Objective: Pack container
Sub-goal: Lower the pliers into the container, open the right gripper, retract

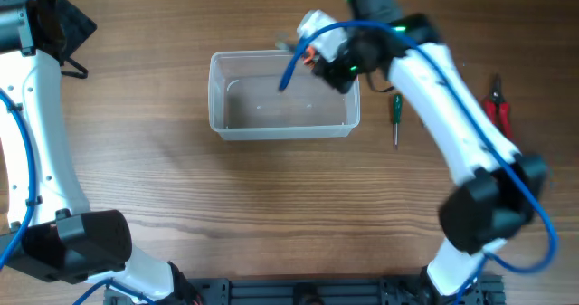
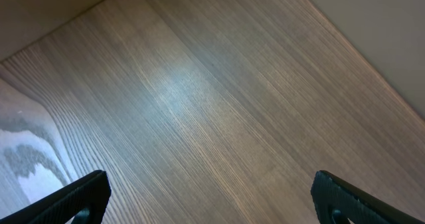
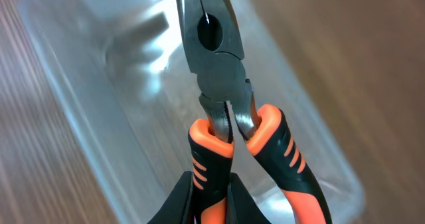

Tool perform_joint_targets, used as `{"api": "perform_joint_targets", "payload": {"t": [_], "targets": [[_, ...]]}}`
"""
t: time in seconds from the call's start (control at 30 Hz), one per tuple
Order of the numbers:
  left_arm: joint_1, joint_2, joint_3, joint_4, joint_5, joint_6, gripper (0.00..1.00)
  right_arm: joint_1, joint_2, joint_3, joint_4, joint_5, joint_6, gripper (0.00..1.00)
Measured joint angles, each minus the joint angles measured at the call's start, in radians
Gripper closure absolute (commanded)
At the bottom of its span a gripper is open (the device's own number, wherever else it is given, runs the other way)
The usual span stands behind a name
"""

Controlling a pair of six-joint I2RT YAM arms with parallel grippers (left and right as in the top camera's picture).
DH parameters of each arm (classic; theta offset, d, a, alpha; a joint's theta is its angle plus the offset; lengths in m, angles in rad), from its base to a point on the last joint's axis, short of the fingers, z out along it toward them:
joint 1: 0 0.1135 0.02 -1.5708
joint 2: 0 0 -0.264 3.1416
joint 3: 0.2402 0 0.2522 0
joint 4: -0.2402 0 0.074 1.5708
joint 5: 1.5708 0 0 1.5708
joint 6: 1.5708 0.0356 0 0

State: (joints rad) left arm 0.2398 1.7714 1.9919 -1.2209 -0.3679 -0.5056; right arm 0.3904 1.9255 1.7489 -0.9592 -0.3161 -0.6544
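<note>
The orange-and-black pliers' jaws (image 3: 211, 34) are pointing over the bin's empty bottom (image 1: 282, 100). My right gripper goes on lowering the pliers inward until both of their handles are inside the bin's sides, and then lets go.
The container (image 1: 217, 124) is a clear plastic bin in the middle of the table, with nothing seen inside; it also shows in the right wrist view (image 3: 86, 104). My right gripper (image 3: 212, 207) is shut on one handle of orange-and-black pliers (image 3: 219, 84), holding them above the bin's far right corner with their dark jaws pointing over the bin. In the overhead view the gripper (image 1: 317, 56) sits at that corner and mostly hides the pliers. My left gripper (image 2: 209, 201) is open and empty over bare wood, far left of the bin.
A green-handled screwdriver (image 1: 395, 115) lies right of the bin. Red-handled pliers (image 1: 497, 106) lie further right. The dark shape at the far left edge is part of my left gripper.
</note>
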Motion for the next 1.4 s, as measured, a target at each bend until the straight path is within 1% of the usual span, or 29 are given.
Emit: {"api": "perform_joint_targets", "payload": {"t": [0.2,0.3,0.4,0.53,0.7,0.73,0.77,0.83,0.87,0.9,0.93,1.0,1.07,1.13,1.23,1.27,1.3,1.37,1.4], "targets": [[0.0,0.0,0.0,0.0,0.0,0.0,0.0,0.052,0.152,0.0,0.023,0.127,-0.118,0.96],[0.0,0.0,0.0,0.0,0.0,0.0,0.0,0.053,0.197,-0.002,0.083,0.195,-0.151,0.96],[0.0,0.0,0.0,0.0,0.0,0.0,0.0,0.047,0.22,-0.002,0.14,0.245,-0.167,0.96],[0.0,0.0,0.0,0.0,0.0,0.0,0.0,0.042,0.23,-0.002,0.171,0.269,-0.182,0.96],[0.0,0.0,0.0,0.0,0.0,0.0,0.0,0.042,0.231,-0.002,0.175,0.268,-0.184,0.9],[0.0,0.0,0.0,0.0,0.0,0.0,0.0,0.042,0.231,-0.002,0.175,0.268,-0.181,0.86],[0.0,0.0,0.0,0.0,0.0,0.0,0.0,0.042,0.231,-0.002,0.175,0.268,-0.18,0.72],[0.0,0.0,0.0,0.0,0.0,0.0,0.0,0.042,0.231,-0.002,0.176,0.267,-0.177,0.6],[0.0,0.0,0.0,0.0,0.0,0.0,0.0,0.042,0.231,-0.002,0.177,0.266,-0.175,0.56],[0.0,0.0,0.0,0.0,0.0,0.0,0.0,0.042,0.231,-0.002,0.18,0.265,-0.167,0.49],[0.0,0.0,0.0,0.0,0.0,0.0,0.0,0.042,0.231,-0.002,0.182,0.265,-0.158,0.48],[0.0,0.0,0.0,0.0,0.0,0.0,0.0,0.042,0.231,-0.002,0.181,0.265,-0.116,0.5],[0.0,0.0,0.0,0.0,0.0,0.0,0.0,0.042,0.231,-0.002,0.18,0.265,-0.068,0.56],[0.0,0.0,0.0,0.0,0.0,0.0,0.0,0.042,0.231,-0.002,0.177,0.265,-0.013,0.59],[0.0,0.0,0.0,0.0,0.0,0.0,0.0,0.042,0.224,-0.002,0.161,0.265,0.074,0.6],[0.0,0.0,0.0,0.0,0.0,0.0,0.0,0.042,0.214,-0.003,0.153,0.265,0.108,0.59],[0.0,0.0,0.0,0.0,0.0,0.0,0.0,0.042,0.195,-0.003,0.148,0.265,0.142,0.52],[0.0,0.0,0.0,0.0,0.0,0.0,0.0,0.04,0.146,-0.005,0.144,0.265,0.196,0.47],[0.0,0.0,0.0,0.0,0.0,0.0,0.0,0.039,0.137,-0.005,0.144,0.265,0.195,0.44]]}}
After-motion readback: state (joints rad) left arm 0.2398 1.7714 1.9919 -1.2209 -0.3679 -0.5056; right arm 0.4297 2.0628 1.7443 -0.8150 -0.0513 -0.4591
